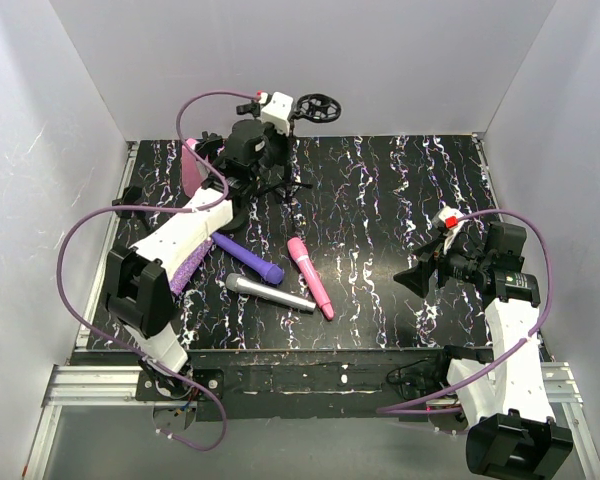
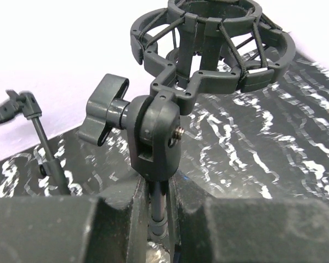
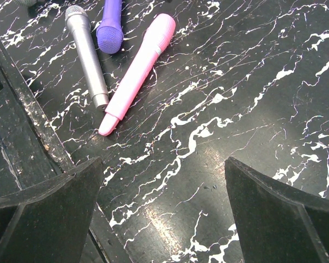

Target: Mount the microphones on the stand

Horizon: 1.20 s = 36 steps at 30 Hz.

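Note:
My left gripper should keep carrying the stand until its feet rest on the marble (image 1: 353,235) beyond the pink microphone, because the stand's pole (image 1: 290,165) hangs upright and the marble there is clear.
The black stand (image 1: 283,185) rises at the back of the table, with a ring-shaped shock mount (image 1: 320,107) on top. My left gripper (image 1: 248,160) is shut on the stand's thin pole (image 2: 158,204) just below the swivel joint (image 2: 153,139) and its knob (image 2: 104,108). Three microphones lie mid-table: dark purple (image 1: 248,258), pink (image 1: 310,275) and silver-grey (image 1: 270,293). A glittery purple one (image 1: 188,268) is partly hidden under my left arm. My right gripper (image 1: 416,276) hovers open to the right of them, holding nothing. In its wrist view (image 3: 164,208) the pink microphone (image 3: 137,71) lies ahead.
A pink object (image 1: 192,160) stands at the back left beside the stand. A second small clip on a thin rod (image 2: 15,107) shows left of the pole. White walls enclose the marbled black table (image 1: 380,200). A purple cable (image 1: 210,100) loops near the stand.

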{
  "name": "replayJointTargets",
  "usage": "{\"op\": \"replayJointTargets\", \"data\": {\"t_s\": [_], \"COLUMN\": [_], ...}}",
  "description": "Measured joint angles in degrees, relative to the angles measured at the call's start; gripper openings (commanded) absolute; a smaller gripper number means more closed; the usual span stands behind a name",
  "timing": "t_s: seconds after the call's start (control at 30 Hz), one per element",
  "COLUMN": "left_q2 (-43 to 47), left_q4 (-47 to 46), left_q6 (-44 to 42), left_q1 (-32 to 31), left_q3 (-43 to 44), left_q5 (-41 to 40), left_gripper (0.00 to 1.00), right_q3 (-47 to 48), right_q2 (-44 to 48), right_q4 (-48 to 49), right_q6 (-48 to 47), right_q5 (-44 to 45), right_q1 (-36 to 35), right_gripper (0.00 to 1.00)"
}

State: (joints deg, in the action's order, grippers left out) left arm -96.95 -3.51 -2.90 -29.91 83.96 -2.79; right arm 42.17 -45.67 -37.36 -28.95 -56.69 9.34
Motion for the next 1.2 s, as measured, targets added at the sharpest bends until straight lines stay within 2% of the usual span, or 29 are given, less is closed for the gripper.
{"op": "replayJointTargets", "data": {"t_s": [0.2, 0.7, 0.9, 1.1, 1.17, 1.2], "left_q2": [-1.22, -1.62, -6.73, -12.09, -12.09, -12.00], "left_q4": [-2.19, -4.46, -8.26, -9.84, -10.03, -10.62], "left_q6": [3.58, 10.49, 11.82, 6.75, 6.03, 5.95], "left_q1": [-0.83, -1.92, -7.85, -13.88, -14.32, -14.29], "left_q3": [2.27, -0.13, 0.28, 2.91, 2.71, 2.27], "left_q5": [7.13, 14.43, 15.56, 15.15, 15.02, 14.97], "left_gripper": [0.00, 0.00, 0.00, 0.00, 0.09, 0.18], "right_q3": [0.00, 0.00, 0.00, 0.00, 0.00, 0.00], "right_q2": [0.02, 0.24, 0.22, 0.22, 0.22, 0.22], "right_q4": [0.00, 0.00, 0.00, 0.00, -0.02, -0.02], "right_q6": [-0.02, -0.33, -0.48, -1.03, -1.11, -1.18], "right_q5": [0.02, 0.04, 0.46, 1.09, 1.16, 1.18], "right_q1": [0.00, 0.00, 0.00, 0.02, 0.02, 0.02], "right_gripper": [0.98, 0.98, 0.98, 0.98, 0.98, 0.98]}}
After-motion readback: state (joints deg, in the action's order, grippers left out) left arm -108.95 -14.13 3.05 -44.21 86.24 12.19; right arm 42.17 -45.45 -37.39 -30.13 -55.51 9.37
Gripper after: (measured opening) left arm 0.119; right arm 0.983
